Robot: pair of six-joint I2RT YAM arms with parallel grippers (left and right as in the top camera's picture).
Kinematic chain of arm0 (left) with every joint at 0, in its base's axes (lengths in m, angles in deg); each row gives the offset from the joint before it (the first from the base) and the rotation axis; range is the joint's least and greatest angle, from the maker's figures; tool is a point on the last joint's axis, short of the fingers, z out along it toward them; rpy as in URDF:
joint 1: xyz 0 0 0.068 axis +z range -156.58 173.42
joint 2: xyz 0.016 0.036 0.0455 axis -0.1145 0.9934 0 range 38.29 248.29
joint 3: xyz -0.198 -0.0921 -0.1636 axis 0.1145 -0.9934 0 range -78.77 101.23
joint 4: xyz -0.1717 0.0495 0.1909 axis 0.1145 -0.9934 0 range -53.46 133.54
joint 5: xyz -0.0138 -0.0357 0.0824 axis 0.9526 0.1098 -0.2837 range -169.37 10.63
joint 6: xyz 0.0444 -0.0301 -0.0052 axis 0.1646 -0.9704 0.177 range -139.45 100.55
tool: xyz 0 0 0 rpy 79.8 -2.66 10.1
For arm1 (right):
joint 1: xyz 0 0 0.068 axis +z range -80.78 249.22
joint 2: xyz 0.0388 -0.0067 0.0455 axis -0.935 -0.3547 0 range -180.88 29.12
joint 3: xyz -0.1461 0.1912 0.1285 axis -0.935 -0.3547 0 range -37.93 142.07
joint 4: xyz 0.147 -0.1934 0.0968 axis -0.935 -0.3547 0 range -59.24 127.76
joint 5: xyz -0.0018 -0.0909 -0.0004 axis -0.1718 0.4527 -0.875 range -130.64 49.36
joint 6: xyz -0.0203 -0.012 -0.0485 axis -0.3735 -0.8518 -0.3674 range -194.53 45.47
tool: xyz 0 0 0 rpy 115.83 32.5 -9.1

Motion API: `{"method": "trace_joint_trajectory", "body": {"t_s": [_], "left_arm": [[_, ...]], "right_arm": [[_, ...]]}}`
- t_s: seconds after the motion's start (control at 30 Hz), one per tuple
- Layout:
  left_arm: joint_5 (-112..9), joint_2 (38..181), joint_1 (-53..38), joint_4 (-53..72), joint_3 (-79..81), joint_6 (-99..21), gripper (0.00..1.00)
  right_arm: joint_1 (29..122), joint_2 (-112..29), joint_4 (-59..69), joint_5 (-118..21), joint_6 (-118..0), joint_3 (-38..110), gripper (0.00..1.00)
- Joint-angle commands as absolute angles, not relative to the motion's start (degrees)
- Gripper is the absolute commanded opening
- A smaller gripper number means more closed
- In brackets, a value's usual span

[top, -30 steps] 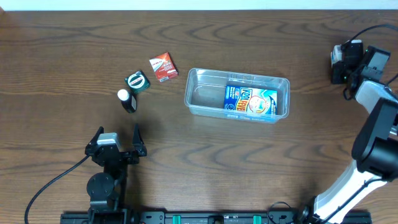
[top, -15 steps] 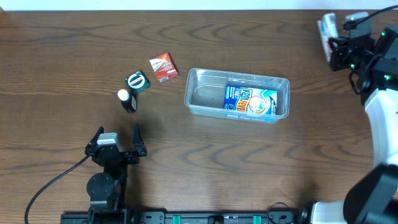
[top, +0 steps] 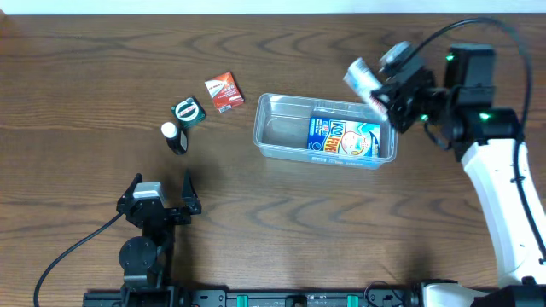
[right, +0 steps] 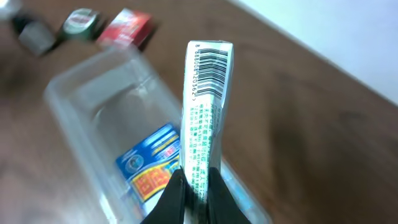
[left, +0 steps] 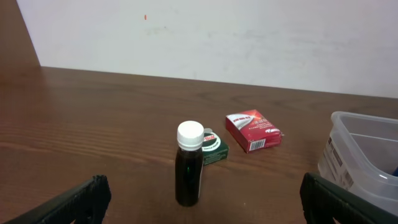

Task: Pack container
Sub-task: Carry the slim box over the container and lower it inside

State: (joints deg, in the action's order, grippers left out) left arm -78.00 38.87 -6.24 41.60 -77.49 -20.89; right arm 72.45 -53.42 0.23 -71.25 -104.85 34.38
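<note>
The white packet (top: 362, 80) is edge-on and the far part of the container (top: 341, 112) beside the blue packet is open. My right gripper keeps going down into that part and lets go there.
The clear plastic container (top: 273, 128) lies mid-table with a blue packet (top: 343, 138) flat in its right half. My right gripper (top: 386, 95) hovers over the container's far right corner, shut on a thin white packet (top: 363, 79) with a barcode. In the right wrist view that white packet (right: 205, 106) stands edge-on between the pinched fingers, above the container (right: 93, 106) and the blue packet (right: 152, 168). My left gripper (top: 160, 189) rests open near the front left, nothing between its fingers. The left wrist view catches the container's rim (left: 367, 149) at the right edge.
Left of the container stand a dark bottle with a white cap (top: 174, 136), a green round-labelled item (top: 188, 112) and a small red packet (top: 223, 91). The left wrist view has the bottle (left: 189, 163) in front, the green item (left: 212, 146) and red packet (left: 253, 130) behind.
My right arm has swung in from the far right edge toward the container, carrying the white packet. The left arm and the table items have not moved.
</note>
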Motion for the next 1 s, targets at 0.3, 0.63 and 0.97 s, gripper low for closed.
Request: {"method": "trace_joint_trajectory", "body": {"t_s": [0.3, 0.63, 0.97], "left_arm": [[-78.5, 38.52, -5.89, 39.48, -78.54, -20.32, 0.98], [-78.5, 38.52, -5.89, 39.48, -78.54, -20.32, 0.98], [-78.5, 38.52, -5.89, 39.48, -78.54, -20.32, 0.98]], "right_arm": [[75.68, -54.29, -3.88, -70.44, -131.02, 34.32, 0.01], [75.68, -62.1, -4.28, -70.53, -137.4, 33.53, 0.01], [75.66, -70.1, -2.77, -70.77, -137.4, 33.53, 0.01]]}}
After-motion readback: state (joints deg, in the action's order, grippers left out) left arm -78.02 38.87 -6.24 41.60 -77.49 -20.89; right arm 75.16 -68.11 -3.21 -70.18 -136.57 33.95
